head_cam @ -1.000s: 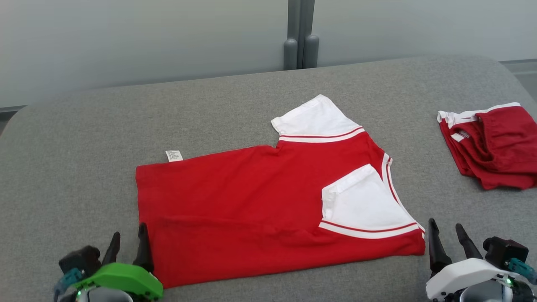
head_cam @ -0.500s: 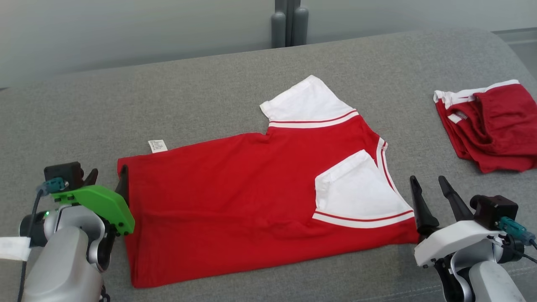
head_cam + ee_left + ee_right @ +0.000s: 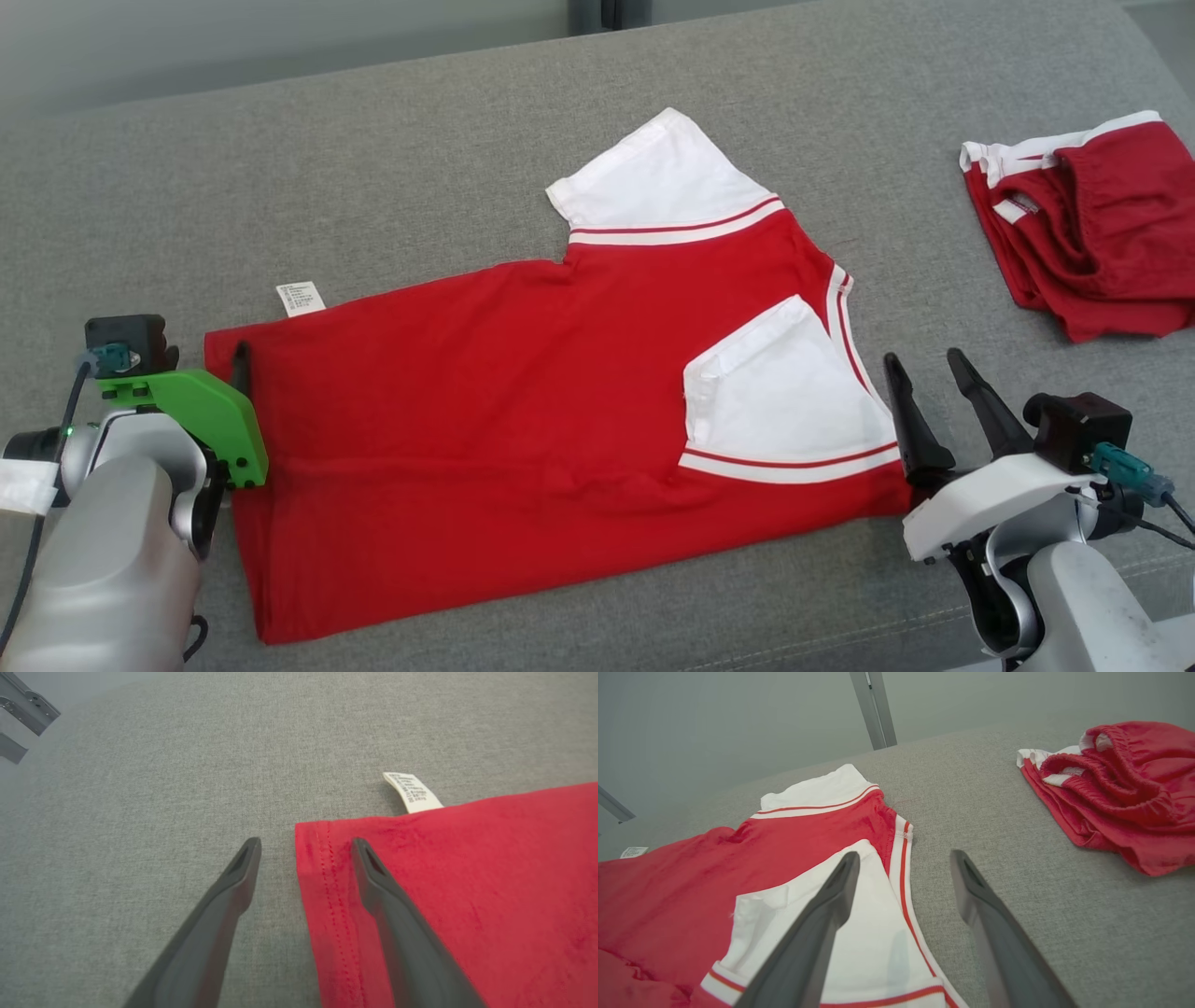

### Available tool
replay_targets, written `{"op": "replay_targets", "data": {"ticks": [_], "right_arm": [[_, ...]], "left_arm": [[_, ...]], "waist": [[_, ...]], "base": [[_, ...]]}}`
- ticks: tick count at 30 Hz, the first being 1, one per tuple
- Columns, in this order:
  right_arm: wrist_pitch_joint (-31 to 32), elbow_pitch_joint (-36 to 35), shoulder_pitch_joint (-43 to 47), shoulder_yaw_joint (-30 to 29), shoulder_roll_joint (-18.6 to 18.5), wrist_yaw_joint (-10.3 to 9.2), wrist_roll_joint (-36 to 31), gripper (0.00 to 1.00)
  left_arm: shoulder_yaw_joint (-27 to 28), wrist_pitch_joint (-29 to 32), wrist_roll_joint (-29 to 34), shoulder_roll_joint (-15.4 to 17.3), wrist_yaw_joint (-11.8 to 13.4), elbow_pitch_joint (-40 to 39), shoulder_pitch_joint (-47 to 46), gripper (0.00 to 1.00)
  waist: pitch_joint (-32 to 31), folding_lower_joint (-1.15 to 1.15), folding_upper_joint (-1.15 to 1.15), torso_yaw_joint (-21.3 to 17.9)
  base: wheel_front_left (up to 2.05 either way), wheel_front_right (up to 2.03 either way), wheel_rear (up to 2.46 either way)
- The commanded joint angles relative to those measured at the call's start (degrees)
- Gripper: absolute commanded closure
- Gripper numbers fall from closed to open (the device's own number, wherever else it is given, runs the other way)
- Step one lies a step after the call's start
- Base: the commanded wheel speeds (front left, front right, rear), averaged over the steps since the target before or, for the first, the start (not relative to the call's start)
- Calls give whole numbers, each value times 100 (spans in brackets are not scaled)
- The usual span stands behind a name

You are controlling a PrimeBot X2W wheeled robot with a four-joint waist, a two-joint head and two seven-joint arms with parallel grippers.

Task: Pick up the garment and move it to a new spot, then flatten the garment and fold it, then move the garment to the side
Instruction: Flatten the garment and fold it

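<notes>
My gripper will fold the T-shirt over. The far white sleeve (image 3: 669, 181) lies across from the folded sleeve (image 3: 787, 388), so the far sleeve will then cover up most of the folded one.
A red T-shirt (image 3: 504, 411) with white sleeves lies flat on the grey cushion, one white sleeve (image 3: 780, 401) folded onto its body. My left gripper (image 3: 306, 845) is open at the far hem corner (image 3: 322, 835). One finger (image 3: 241, 366) is over the red cloth and the other is over bare cushion. My right gripper (image 3: 922, 359) is open beside the shirt's striped neck edge. In the right wrist view this gripper (image 3: 904, 855) straddles the red-and-white trim (image 3: 903, 858), with one finger over the folded sleeve.
A second red garment with white trim (image 3: 1092, 233) lies bunched at the right (image 3: 1111, 788). A white care label (image 3: 301, 299) sticks out from the far side seam, near the hem. The grey cushion (image 3: 420, 159) stretches back to a pale wall with a post (image 3: 873, 709).
The head camera has tilted down, shifting the whole picture. Both grippers have moved forward along the shirt's edges, the left one from the near hem to the far hem corner. Both stay open.
</notes>
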Motion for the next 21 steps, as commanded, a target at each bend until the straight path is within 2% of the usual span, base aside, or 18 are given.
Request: {"op": "replay_targets", "data": {"ticks": [1, 9, 17, 18, 19, 20, 21], "right_arm": [[-30, 27, -64, 11, -41, 0, 21, 0], [-45, 87, -214, 163, -105, 0, 107, 0], [-96, 141, -292, 204, -163, 0, 165, 0], [-104, 148, -297, 200, -164, 0, 166, 0], [-104, 158, -299, 200, -165, 0, 166, 0], [-109, 164, -307, 202, -165, 0, 171, 0], [-106, 168, -315, 207, -165, 0, 173, 0]], "left_arm": [[-4, -34, 46, 57, 12, 46, -106, 0], [-122, -117, 97, 53, 9, 577, -445, 0], [-252, -157, 121, -38, -149, 943, -675, 0], [-274, -180, 129, -48, -166, 970, -691, 10], [-300, -188, 144, -65, -175, 1000, -706, 38], [-322, -199, 148, -76, -186, 1036, -727, 55], [-340, -217, 158, -83, -200, 1073, -748, 65]], "waist": [[24, 0, 0, -21], [152, 0, 0, -114], [235, 0, 0, -176], [238, 0, 0, -178], [239, 0, 0, -180], [239, 0, 0, -182], [240, 0, 0, -184]], "base": [[0, 0, 0], [0, 0, 0], [0, 0, 0], [0, 0, 0], [0, 0, 0], [0, 0, 0], [0, 0, 0]]}}
